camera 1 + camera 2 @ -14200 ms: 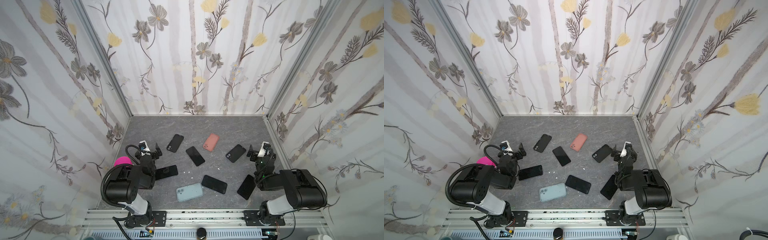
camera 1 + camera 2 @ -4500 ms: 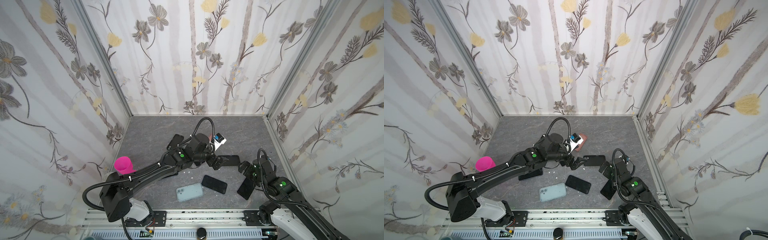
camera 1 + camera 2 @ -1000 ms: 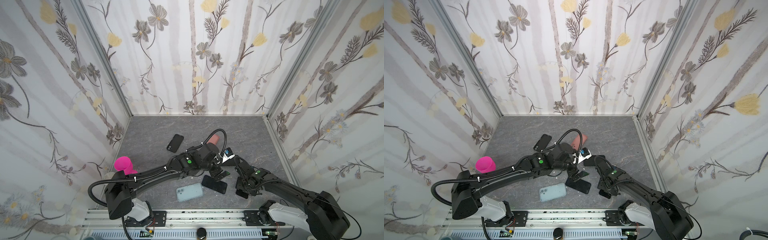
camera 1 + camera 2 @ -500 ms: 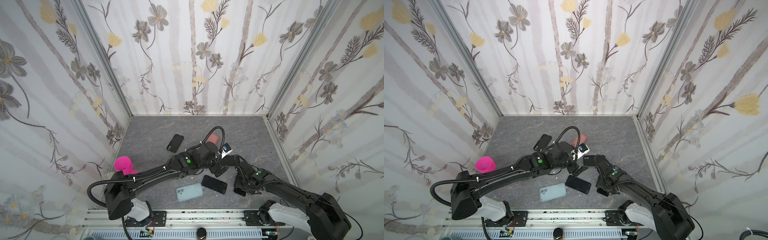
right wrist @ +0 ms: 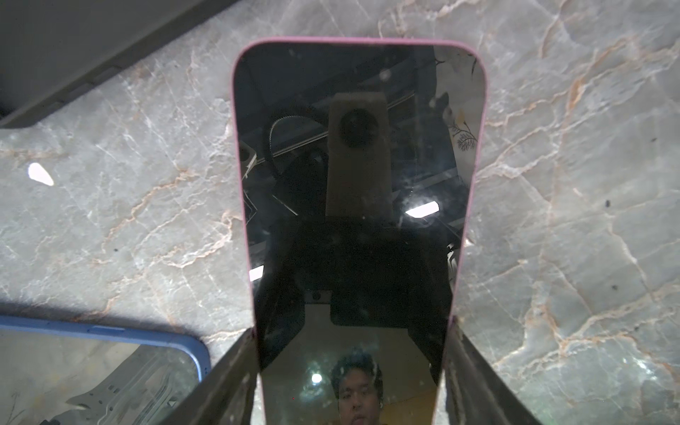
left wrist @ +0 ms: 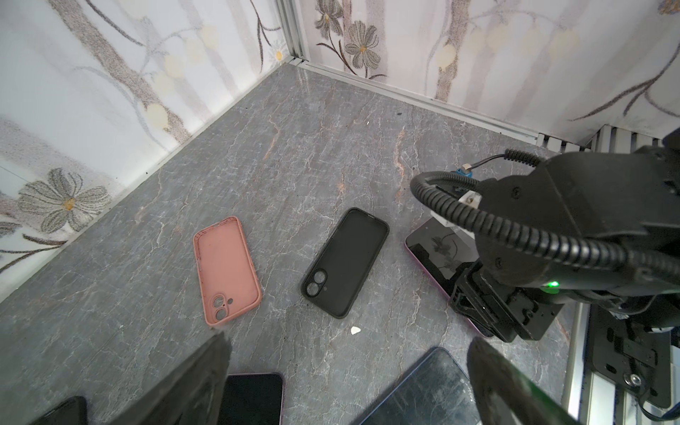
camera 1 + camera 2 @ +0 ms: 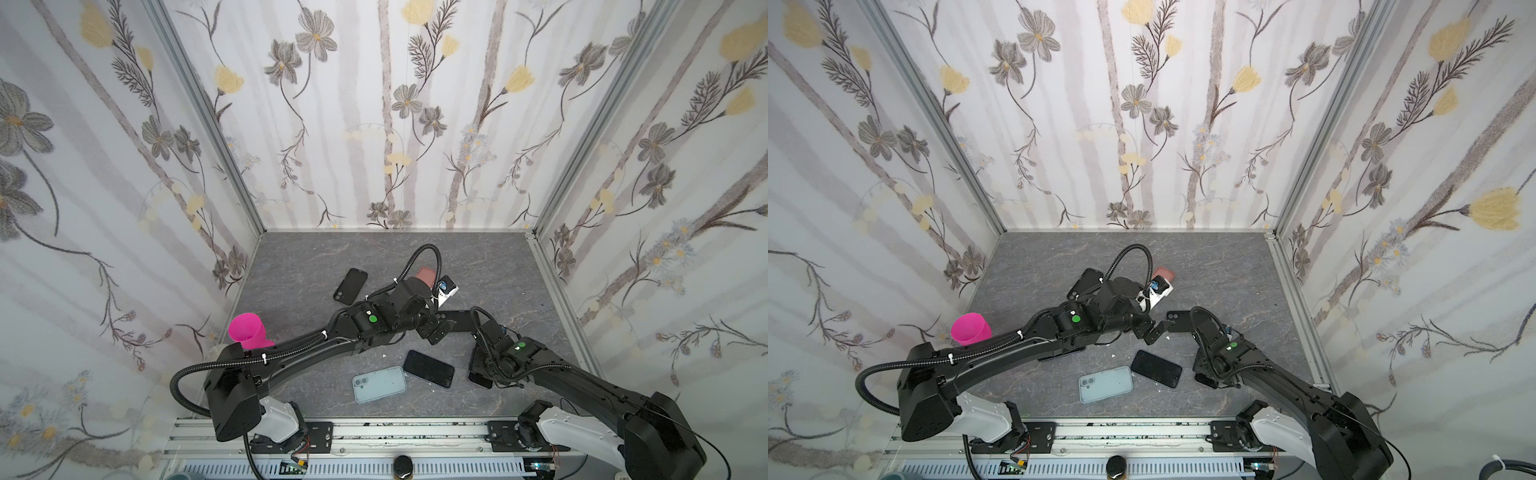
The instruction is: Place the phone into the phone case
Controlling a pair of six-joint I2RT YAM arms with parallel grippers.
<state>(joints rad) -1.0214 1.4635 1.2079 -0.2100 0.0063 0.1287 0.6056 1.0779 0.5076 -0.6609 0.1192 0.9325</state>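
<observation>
My left gripper should keep moving toward that end [image 6: 429, 237] until its fingers close there, as the pink-rimmed phone's far end [image 5: 361, 92] is free of my right gripper's fingers.
A phone with a dark screen and pink rim [image 5: 353, 176] lies on the grey floor, and my right gripper [image 5: 351, 371] is shut on its long sides near one end. In both top views only a corner of this phone [image 7: 478, 379] [image 7: 1206, 379] shows under the right wrist. An empty black phone case [image 6: 346, 263] [image 7: 457, 321] lies inside-up just left of it. My left gripper [image 6: 346, 386] [image 7: 433, 330] hovers open beside that case, holding nothing. The left wrist view shows the right gripper [image 6: 489, 312] clamped on the phone [image 6: 438, 250].
An empty pink case [image 6: 226, 270] [image 7: 426, 274] lies behind the left wrist. A black phone [image 7: 428, 368], a light-blue phone [image 7: 379, 384] and another black case [image 7: 350, 286] lie around. A pink cup [image 7: 247, 330] stands at the left wall. Walls enclose three sides.
My left wrist has shifted only a little, jaws still wide. The right gripper has come down and closed on the phone.
</observation>
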